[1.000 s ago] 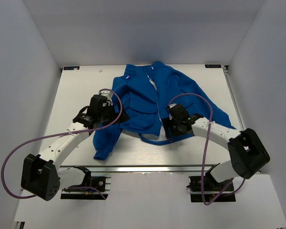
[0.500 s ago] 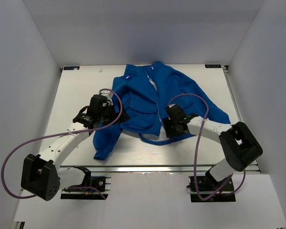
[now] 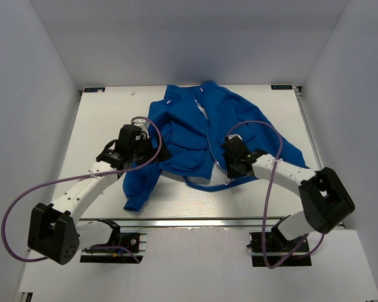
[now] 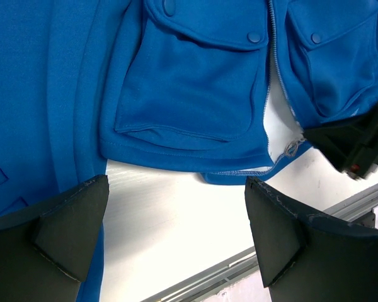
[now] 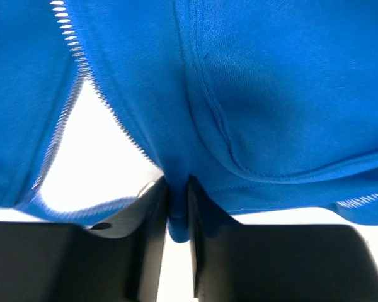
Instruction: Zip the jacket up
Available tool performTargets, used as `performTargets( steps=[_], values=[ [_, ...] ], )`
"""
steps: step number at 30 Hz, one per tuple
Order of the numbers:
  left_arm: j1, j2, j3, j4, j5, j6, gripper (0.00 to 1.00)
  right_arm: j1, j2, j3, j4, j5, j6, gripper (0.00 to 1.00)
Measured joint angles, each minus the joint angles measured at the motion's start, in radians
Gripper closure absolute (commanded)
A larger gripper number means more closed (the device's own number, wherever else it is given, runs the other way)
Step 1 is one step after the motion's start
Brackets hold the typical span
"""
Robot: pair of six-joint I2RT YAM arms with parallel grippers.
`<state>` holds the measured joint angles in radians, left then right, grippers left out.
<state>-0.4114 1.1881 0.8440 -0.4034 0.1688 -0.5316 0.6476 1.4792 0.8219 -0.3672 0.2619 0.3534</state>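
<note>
The robot's right gripper is holding one front panel (image 5: pixel 174 165) of the jacket near the other panel's loose corner (image 4: pixel 263 162), so it should move aside to the right while the left gripper takes hold of that corner.
The royal-blue jacket (image 3: pixel 195 126) lies spread on the white table, front up, its zipper (image 4: pixel 274 69) apart at the lower end. My right gripper (image 3: pixel 225 168) is at the bottom of the right front panel, next to the zipper. In the right wrist view that gripper (image 5: pixel 178 185) is shut on a pinched fold of the jacket (image 5: pixel 271 94) hem, beside the zipper teeth (image 5: pixel 66 113). My left gripper (image 3: pixel 157 153) hovers over the left pocket and hem. It (image 4: pixel 176 182) stands wide open, with nothing between its fingers.
The white table (image 3: pixel 101 126) has bare surface left of the jacket and in front of the hem. A metal rail (image 4: pixel 239 270) runs along the table's near edge. Grey walls close in three sides. Purple cables loop off both arms.
My right gripper has closed from wide open onto the jacket's hem fold and shifted slightly. The left arm and its open gripper have not moved.
</note>
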Motion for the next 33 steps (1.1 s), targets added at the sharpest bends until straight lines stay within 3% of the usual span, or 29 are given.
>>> performTargets(
  steps=[6, 18, 22, 26, 33],
  values=[
    [0.000, 0.000, -0.004, 0.021, 0.011, 0.000, 0.02, 0.000, -0.122, -0.001, -0.049, -0.056, -0.023, 1.00],
    [-0.014, 0.024, -0.020, 0.050, 0.104, 0.028, 0.02, -0.005, -0.105, -0.050, -0.021, -0.171, -0.042, 1.00],
    [-0.173, 0.131, 0.068, 0.005, 0.083, 0.073, 0.02, -0.037, -0.121, -0.050, -0.014, -0.172, -0.005, 1.00],
    [-0.341, 0.320, 0.257, -0.055, 0.075, 0.142, 0.02, -0.121, -0.225, -0.072, 0.005, -0.205, 0.026, 1.00],
    [-0.458, 0.628, 0.529, -0.218, -0.027, 0.217, 0.05, -0.209, -0.345, -0.102, 0.045, -0.271, 0.037, 1.00]
  ],
)
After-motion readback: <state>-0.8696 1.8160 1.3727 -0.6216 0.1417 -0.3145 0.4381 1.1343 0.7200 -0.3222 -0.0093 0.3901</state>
